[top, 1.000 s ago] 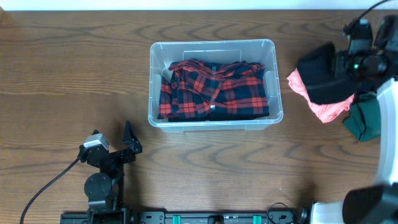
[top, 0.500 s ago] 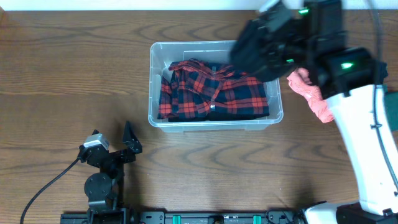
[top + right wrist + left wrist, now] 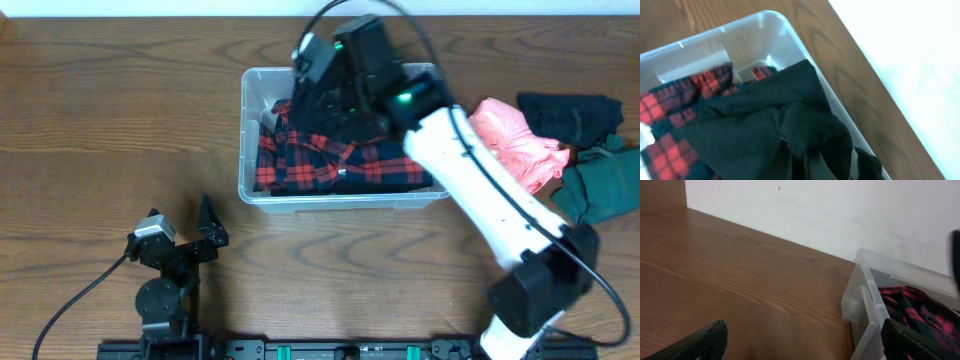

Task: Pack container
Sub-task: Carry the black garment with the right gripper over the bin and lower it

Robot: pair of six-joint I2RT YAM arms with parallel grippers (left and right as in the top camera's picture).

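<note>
My right gripper should keep hold of the black garment (image 3: 810,112) and lower it into the empty back left corner (image 3: 264,93), because it is still hanging above the container, short of that corner.
The clear plastic container (image 3: 243,130) stands at the table's middle with a red and black plaid shirt (image 3: 330,165) lying in it. My right arm reaches over the container's back part. Its gripper (image 3: 318,92) is shut on a black garment (image 3: 765,115), which hangs over the plaid shirt (image 3: 670,100) inside the container (image 3: 765,20); the fingers (image 3: 797,160) pinch a fold of it. My left gripper (image 3: 180,222) rests open and empty near the front left. In the left wrist view its fingers (image 3: 802,345) frame bare table beside the container's corner (image 3: 865,285).
To the right of the container lies a pile of clothes: a pink garment (image 3: 515,140), another black garment (image 3: 565,115) and a dark green one (image 3: 600,190). A white wall runs along the table's far edge (image 3: 840,210).
My right arm has swung from the clothes pile at the far right leftwards over the container, carrying the black garment. The left arm has not moved.
</note>
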